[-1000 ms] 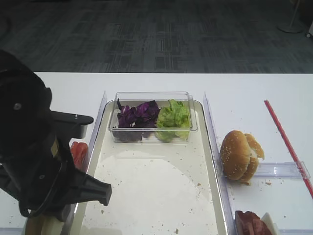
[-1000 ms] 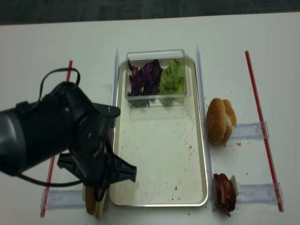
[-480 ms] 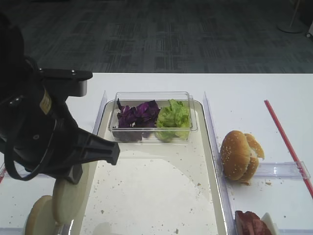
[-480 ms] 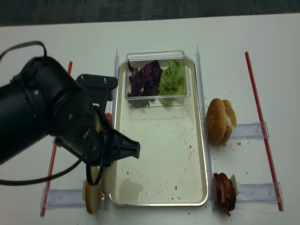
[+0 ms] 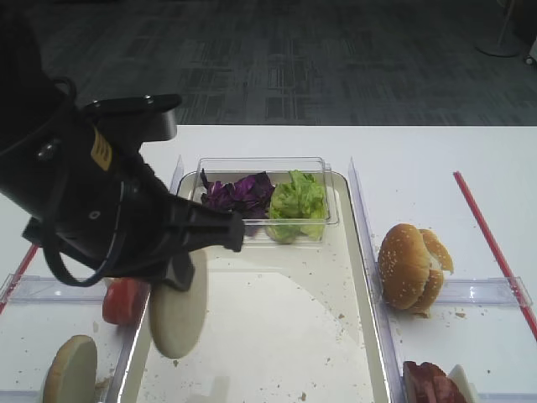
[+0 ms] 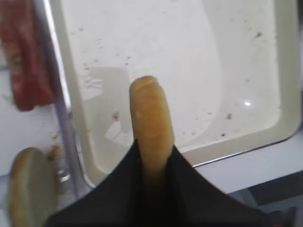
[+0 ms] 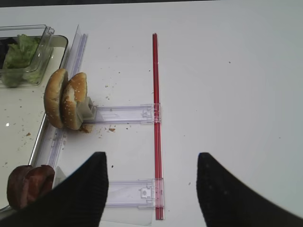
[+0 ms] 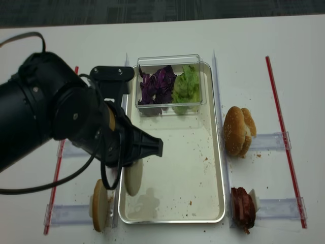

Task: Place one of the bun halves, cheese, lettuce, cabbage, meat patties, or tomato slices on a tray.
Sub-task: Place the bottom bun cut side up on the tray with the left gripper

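Note:
The bun half (image 5: 179,321) hangs on edge near the tray's side, so next I move it over the tray's middle (image 8: 176,154) with my left gripper and tip it flat.
My left gripper (image 6: 152,152) is shut on a flat cream bun half (image 5: 178,308), held on edge just above the near-left part of the tray (image 8: 222,168). The disc's tan edge (image 6: 150,118) sticks out past the fingers over the crumb-speckled tray floor (image 6: 189,71). Purple cabbage (image 5: 239,195) and green lettuce (image 5: 295,201) fill a clear tub at the tray's far end. Tomato slices (image 5: 124,300) stand left of the tray, and meat patties (image 8: 242,207) lie at its near right. Cheese is out of view. My right gripper (image 7: 151,163) hangs open and empty over the white table.
A second bun half (image 8: 98,204) stands in the clear rack left of the tray. Sesame buns (image 5: 411,267) lean in a rack to the right. Red strips (image 8: 284,132) run along both sides of the table. My bulky left arm (image 8: 56,122) hides the table's left part.
My left arm has risen from the left rack with the bun half and swung right and away, bringing the disc over the tray's left side. The right gripper's earlier state is not shown.

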